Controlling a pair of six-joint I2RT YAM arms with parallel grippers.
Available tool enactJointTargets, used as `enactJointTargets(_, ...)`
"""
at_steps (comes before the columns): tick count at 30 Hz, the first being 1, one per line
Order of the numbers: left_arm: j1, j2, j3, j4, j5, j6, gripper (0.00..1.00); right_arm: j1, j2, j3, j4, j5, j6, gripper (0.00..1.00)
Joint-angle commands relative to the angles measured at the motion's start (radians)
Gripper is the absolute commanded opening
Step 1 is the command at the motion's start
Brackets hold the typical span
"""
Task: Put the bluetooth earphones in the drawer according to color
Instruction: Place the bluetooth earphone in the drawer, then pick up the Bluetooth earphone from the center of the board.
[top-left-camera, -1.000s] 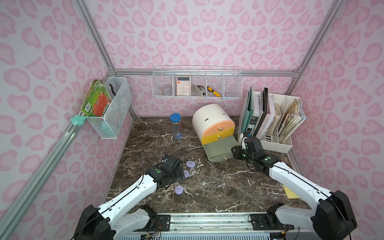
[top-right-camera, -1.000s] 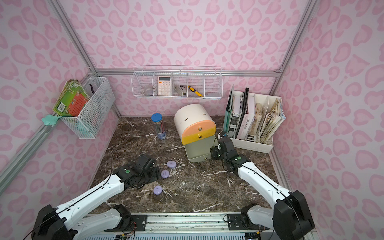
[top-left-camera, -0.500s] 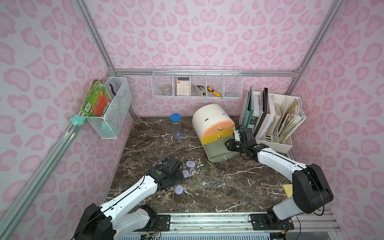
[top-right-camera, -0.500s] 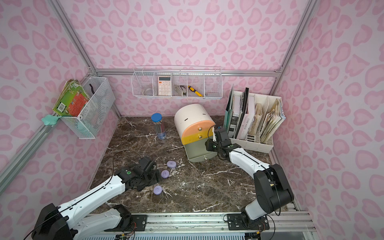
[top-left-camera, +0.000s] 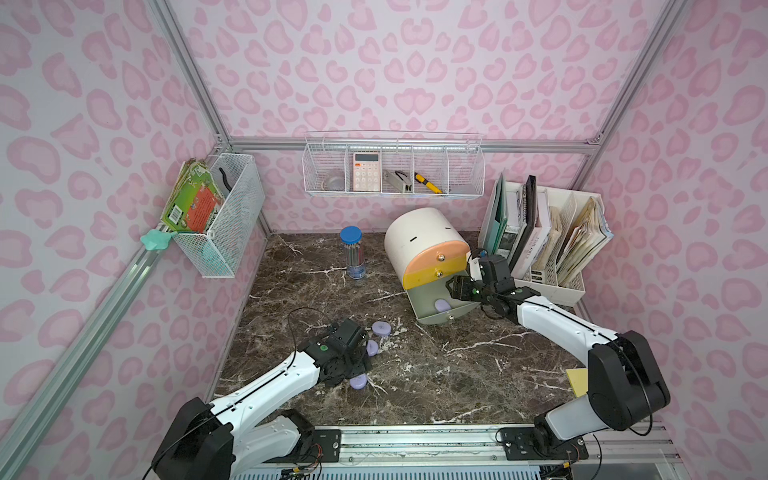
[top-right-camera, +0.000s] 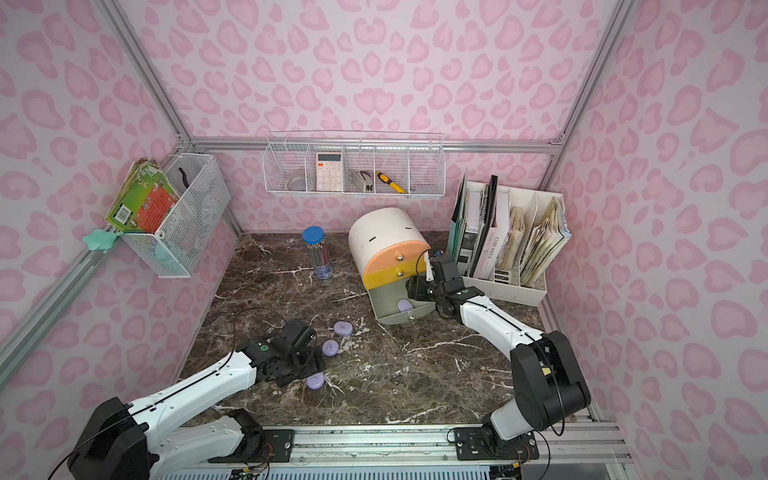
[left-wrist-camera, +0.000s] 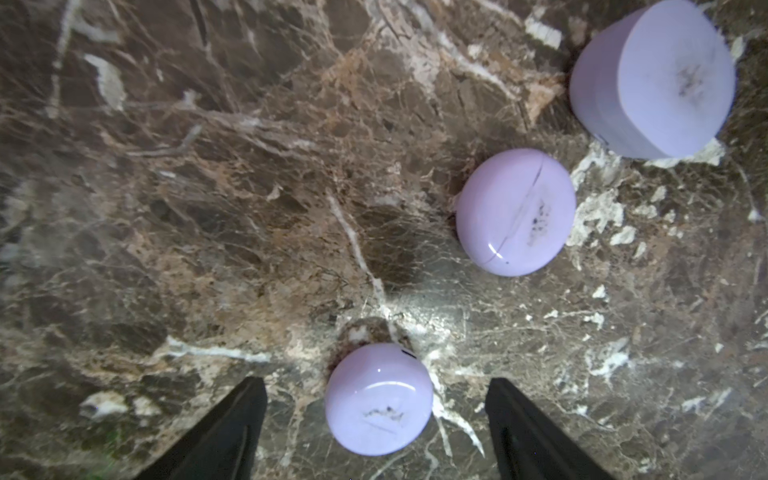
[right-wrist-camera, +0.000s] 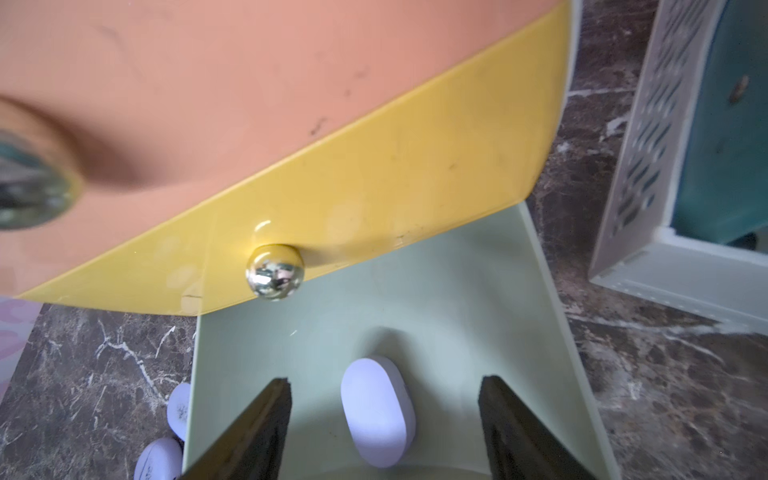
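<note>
My right gripper takes up the space over the bottom drawer (top-left-camera: 429, 307). It should move back out of the way before my left gripper brings in the nearest lilac earphone case (top-left-camera: 358, 381).
The drawer cabinet (top-left-camera: 419, 245) stands at the back with its pale grey-green bottom drawer (top-left-camera: 446, 318) pulled out. One lilac earphone case (top-left-camera: 441, 306) (right-wrist-camera: 378, 411) lies inside it. My right gripper (top-left-camera: 451, 288) (right-wrist-camera: 384, 380) hovers over that drawer, open, fingers apart on either side of the case without touching it. Three more lilac cases (top-left-camera: 381, 328) (top-left-camera: 372, 348) (top-left-camera: 358, 381) lie on the marble table. My left gripper (top-left-camera: 351, 370) (left-wrist-camera: 374, 380) is low over the nearest one (left-wrist-camera: 378, 401), open, its fingers clear of the case.
A blue-lidded pencil tube (top-left-camera: 352, 253) stands left of the cabinet. The white file rack (top-left-camera: 544, 249) sits close behind my right wrist. Wire baskets hang on the back wall (top-left-camera: 392, 170) and left wall (top-left-camera: 224, 216). A yellow note (top-left-camera: 577, 380) lies near the right arm.
My right arm swung left over the open bottom drawer and its gripper opened; the lilac case now lies in the drawer. The left arm has barely moved.
</note>
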Motion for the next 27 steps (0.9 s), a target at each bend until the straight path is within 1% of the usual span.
enactJointTargets(1,-0.014,0.022,-0.002,0.014,-0.001,-0.02,0.88,0.001,-0.032,-0.004,-0.007,-0.007,-0.012,0.79)
enactJointTargets(5,-0.027,0.065,-0.004,0.026,-0.005,-0.03,0.88,-0.002,-0.09,-0.031,-0.007,-0.016,-0.012,0.81)
enactJointTargets(13,-0.052,0.156,0.011,0.035,0.0,-0.043,0.85,-0.019,-0.179,-0.095,0.0,-0.031,-0.011,0.82)
enactJointTargets(18,-0.123,0.165,0.001,0.006,-0.023,-0.105,0.85,-0.038,-0.213,-0.123,0.0,-0.041,-0.011,0.82)
enactJointTargets(22,-0.15,0.177,-0.017,0.0,-0.046,-0.136,0.85,-0.045,-0.231,-0.141,0.01,-0.052,-0.01,0.82)
enactJointTargets(27,-0.15,0.226,0.022,-0.017,-0.089,-0.117,0.79,-0.051,-0.247,-0.165,0.021,-0.067,-0.007,0.81)
